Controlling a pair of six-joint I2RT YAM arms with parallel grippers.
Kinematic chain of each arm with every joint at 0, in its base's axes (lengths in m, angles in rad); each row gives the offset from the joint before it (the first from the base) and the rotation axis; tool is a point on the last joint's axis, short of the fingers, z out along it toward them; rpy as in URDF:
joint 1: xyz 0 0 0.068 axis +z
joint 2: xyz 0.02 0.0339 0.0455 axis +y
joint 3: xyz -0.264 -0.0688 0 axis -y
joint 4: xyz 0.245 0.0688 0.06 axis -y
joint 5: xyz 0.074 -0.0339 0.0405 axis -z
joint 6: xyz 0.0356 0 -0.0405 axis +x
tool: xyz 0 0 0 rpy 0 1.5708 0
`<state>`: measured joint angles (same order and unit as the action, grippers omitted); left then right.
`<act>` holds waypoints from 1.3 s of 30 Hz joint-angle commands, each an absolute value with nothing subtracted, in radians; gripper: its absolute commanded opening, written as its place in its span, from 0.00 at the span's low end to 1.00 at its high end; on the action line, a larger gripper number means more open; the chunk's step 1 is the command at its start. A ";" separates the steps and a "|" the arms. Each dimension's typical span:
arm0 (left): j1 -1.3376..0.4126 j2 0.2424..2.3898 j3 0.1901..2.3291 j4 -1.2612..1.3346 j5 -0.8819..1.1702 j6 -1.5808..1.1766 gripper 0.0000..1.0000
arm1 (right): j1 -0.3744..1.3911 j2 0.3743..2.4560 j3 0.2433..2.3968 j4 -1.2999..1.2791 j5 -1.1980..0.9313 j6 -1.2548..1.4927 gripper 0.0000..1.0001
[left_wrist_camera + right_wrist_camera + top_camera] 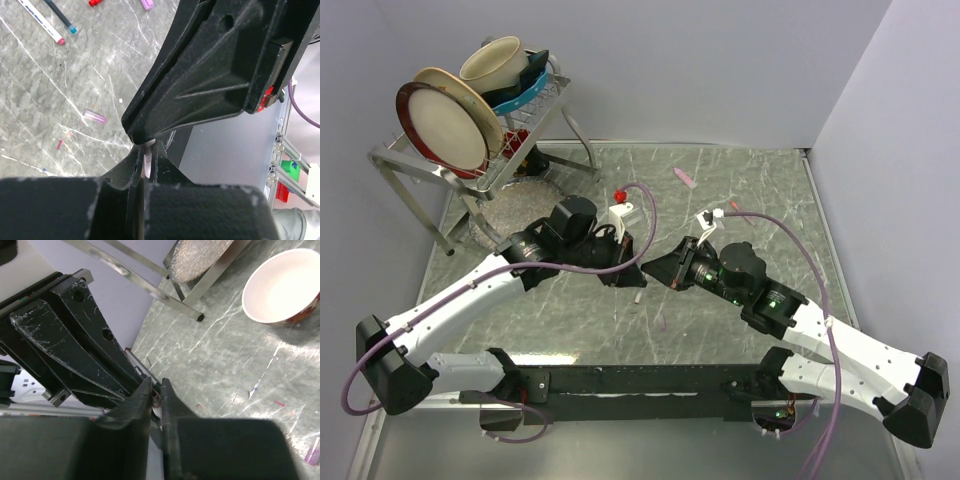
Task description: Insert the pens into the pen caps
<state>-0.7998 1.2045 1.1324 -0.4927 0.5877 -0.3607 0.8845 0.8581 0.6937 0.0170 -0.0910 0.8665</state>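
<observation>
The robot's right gripper is covering the pen's tip, so its left gripper should open and grasp the pen's body (148, 162) again before the right gripper goes off to the red cap.
My two grippers meet tip to tip above the middle of the table. The left gripper (632, 262) (147, 155) is shut on a pen (148, 159) with a white and pale pink barrel, which is also held in the right gripper's fingers (215, 75). The right gripper (652, 268) (156, 390) has its jaws drawn close on the pen's reddish end. Two loose pens (40, 20) lie on the table, with a red cap (619, 193), a pink cap (683, 178) and a lilac cap (95, 116).
A metal dish rack (470, 160) with plates and a cup stands at the back left over a glittery mat (510, 205). A white bowl (282, 287) sits on the marble table near the rack's legs. The lilac cap (314, 450) lies at the right wrist view's edge.
</observation>
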 commanded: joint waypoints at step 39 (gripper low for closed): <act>-0.775 0.976 0.945 -0.434 0.292 -0.374 0.01 | 0.629 0.935 1.040 -0.557 0.098 0.199 0.58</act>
